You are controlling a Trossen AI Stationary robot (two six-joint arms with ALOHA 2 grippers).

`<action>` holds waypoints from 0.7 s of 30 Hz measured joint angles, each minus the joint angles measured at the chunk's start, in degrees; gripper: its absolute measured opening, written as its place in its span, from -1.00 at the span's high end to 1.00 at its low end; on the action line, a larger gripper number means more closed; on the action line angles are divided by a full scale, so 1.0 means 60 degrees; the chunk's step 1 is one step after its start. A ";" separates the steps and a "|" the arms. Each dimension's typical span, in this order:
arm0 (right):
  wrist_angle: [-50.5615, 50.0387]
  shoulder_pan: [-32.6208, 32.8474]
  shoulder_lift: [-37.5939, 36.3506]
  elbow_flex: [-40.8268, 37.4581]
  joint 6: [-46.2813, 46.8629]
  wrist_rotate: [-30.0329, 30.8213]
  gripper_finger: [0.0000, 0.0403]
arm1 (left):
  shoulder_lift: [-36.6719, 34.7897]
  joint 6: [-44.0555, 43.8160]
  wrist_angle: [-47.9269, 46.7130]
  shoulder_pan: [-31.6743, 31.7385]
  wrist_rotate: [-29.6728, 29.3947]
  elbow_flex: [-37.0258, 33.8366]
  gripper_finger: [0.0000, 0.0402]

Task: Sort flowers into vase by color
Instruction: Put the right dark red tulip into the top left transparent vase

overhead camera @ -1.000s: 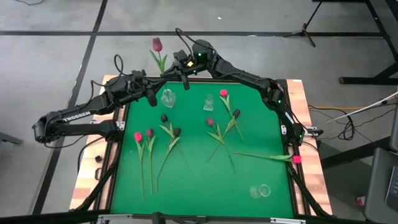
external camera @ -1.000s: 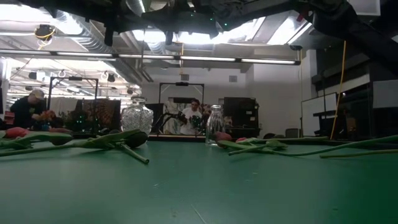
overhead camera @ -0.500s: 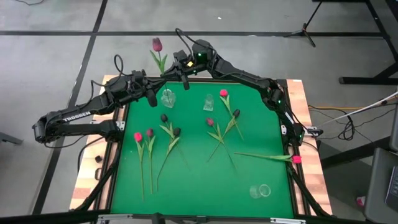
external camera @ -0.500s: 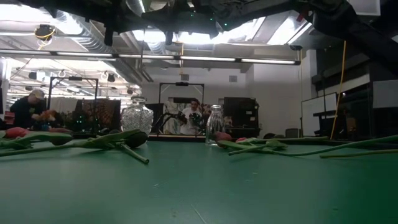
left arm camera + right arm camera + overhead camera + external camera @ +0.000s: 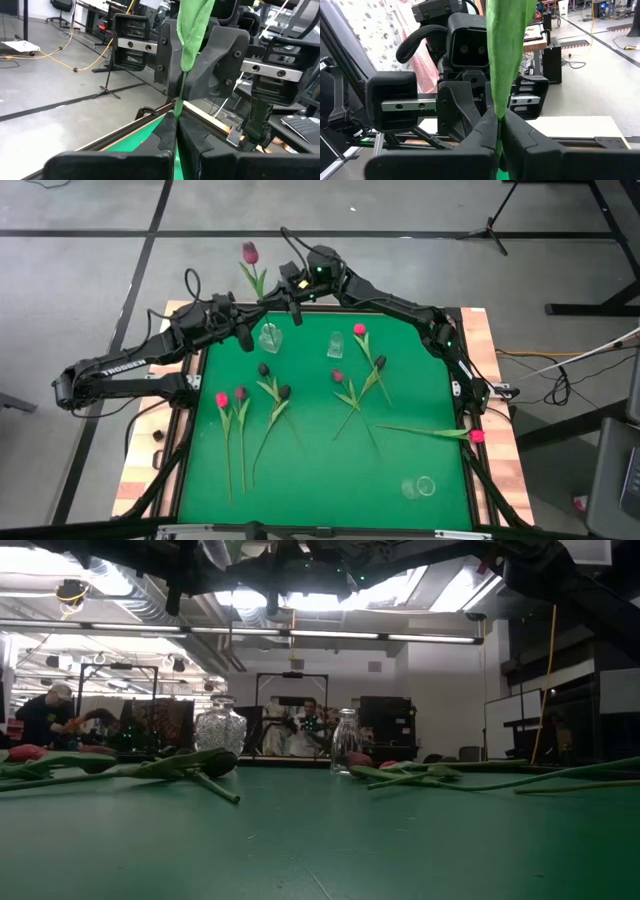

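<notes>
The flower's stem (image 5: pixel 178 106) is pinched by both my grippers, so next my right gripper lets go and moves away before my left gripper puts the flower down into the clear glass vase (image 5: pixel 270 338).
A flower with a dusky purple head (image 5: pixel 251 252) stands upright in the air over the table's far left edge, above and beyond a clear glass vase (image 5: pixel 270 337). My left gripper (image 5: pixel 250 313) and my right gripper (image 5: pixel 284 294) face each other there, both shut on its green stem. In the left wrist view the leaf (image 5: pixel 194 25) rises above my shut fingers (image 5: pixel 176 131). The right wrist view shows the same leaf (image 5: pixel 506 50). Several other flowers, pink (image 5: pixel 222 399), purple and near-black (image 5: pixel 264 369), lie flat on the green mat (image 5: pixel 320 470). My left gripper pinches the thin stem (image 5: pixel 178 100) just below the leaf between its two fingers. The fingers come in level and lie across the upright stem. The flower is lifted clear of the table. My right gripper pinches the same stem where the leaf narrows (image 5: pixel 498 114), between its two fingers. It comes in level from the opposite side, across the stem. The leaf stands straight up above the fingers.
A second glass vase (image 5: pixel 335 344) stands at the far middle of the mat, and a third (image 5: pixel 420 486) stands near the front right. One pink flower (image 5: pixel 477 436) reaches over the right edge. People sit in the room behind (image 5: pixel 45 715).
</notes>
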 joint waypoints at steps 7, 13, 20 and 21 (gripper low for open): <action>-0.0076 -0.0147 0.0000 0.0000 0.0086 -0.0293 0.62 | 0.0000 0.0155 0.0016 -0.0002 -0.0511 -0.0004 1.00; -0.0133 -0.0547 -0.0026 0.0000 0.0548 -0.1351 0.37 | -0.0013 0.0456 0.0120 0.0024 -0.1494 -0.0004 1.00; -0.0104 -0.0976 -0.0402 -0.0004 0.0768 -0.2574 0.27 | -0.0011 0.1198 0.0167 0.0017 -0.2440 -0.0004 1.00; -0.0125 -0.1076 -0.0536 -0.0004 0.0769 -0.2599 0.27 | -0.0011 0.1364 0.0194 0.0016 -0.2474 -0.0004 1.00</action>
